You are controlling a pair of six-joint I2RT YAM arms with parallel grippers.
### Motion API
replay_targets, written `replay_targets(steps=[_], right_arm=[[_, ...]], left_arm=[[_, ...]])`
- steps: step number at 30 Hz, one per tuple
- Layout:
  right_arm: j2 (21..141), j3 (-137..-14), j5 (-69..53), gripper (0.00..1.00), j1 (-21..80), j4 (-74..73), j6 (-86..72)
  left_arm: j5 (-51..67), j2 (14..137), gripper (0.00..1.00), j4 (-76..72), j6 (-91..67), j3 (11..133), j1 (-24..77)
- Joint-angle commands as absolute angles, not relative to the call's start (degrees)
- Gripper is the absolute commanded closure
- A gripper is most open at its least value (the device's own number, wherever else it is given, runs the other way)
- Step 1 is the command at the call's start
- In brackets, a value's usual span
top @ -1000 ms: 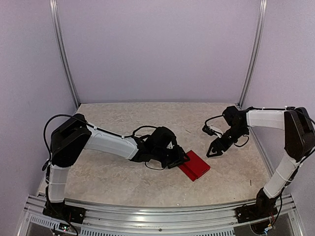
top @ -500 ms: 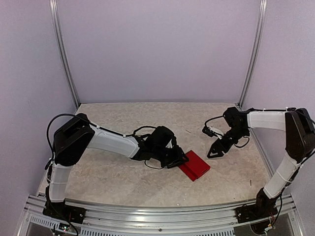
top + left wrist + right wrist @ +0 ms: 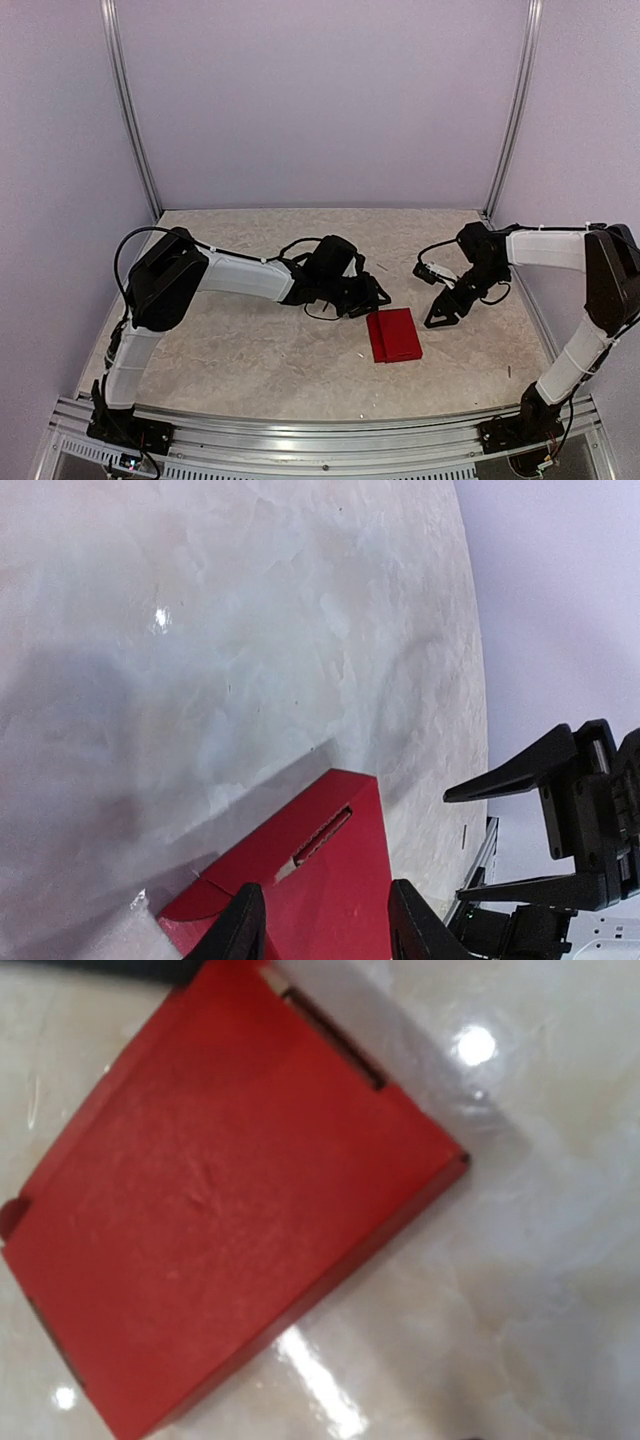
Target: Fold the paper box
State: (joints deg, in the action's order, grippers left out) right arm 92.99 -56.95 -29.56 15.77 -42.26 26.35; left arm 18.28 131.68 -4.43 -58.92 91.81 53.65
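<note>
With the paper box open along its long edge (image 3: 377, 339), my left gripper next comes back from the box's corner to that edge while my right gripper steadies the lid (image 3: 402, 335).
The paper box (image 3: 393, 335) is a small flat red rectangle lying on the table, squared to the front edge. In the left wrist view the paper box (image 3: 330, 880) shows a slit with a tucked flap. My left gripper (image 3: 380, 298) hovers just beyond the box's far left corner. This left gripper (image 3: 322, 920) is open, and the box lies past its fingertips, untouched. My right gripper (image 3: 436, 316) hangs a little to the right of the box. Seen from the left wrist, the right gripper (image 3: 455, 845) is open and empty. The paper box (image 3: 220, 1220) fills the right wrist view, where no fingers show.
The beige speckled table (image 3: 250, 350) is walled by lilac panels at the back and on both sides. An aluminium rail (image 3: 320, 440) runs along the front edge. Black cables (image 3: 300, 250) loop off the left wrist.
The box has turned from a diagonal lie to square with the table edge. My left gripper drew back up and away from it. The right gripper shifted slightly.
</note>
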Motion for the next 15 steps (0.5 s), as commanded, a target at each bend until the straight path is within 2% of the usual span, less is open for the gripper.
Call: replay_targets(steps=[1, 5, 9, 15], right_arm=[[91.52, -56.04, -29.07, 0.42, 15.16, -43.00, 27.15], [90.61, -56.32, -28.04, 0.43, 15.12, -41.60, 26.04], [87.98, -56.71, -29.14, 0.54, 15.48, -38.69, 26.39], [88.00, -56.77, -32.10, 0.60, 20.05, -35.15, 26.83]], left_arm=[[21.49, 133.61, 0.59, -1.82, -55.71, 94.15, 51.76], [19.30, 127.07, 0.58, -0.20, -53.11, 87.97, 52.13], [16.31, 119.40, 0.54, 3.74, -54.18, 78.27, 53.02], [17.66, 116.28, 0.52, -1.67, -60.07, 69.55, 55.03]])
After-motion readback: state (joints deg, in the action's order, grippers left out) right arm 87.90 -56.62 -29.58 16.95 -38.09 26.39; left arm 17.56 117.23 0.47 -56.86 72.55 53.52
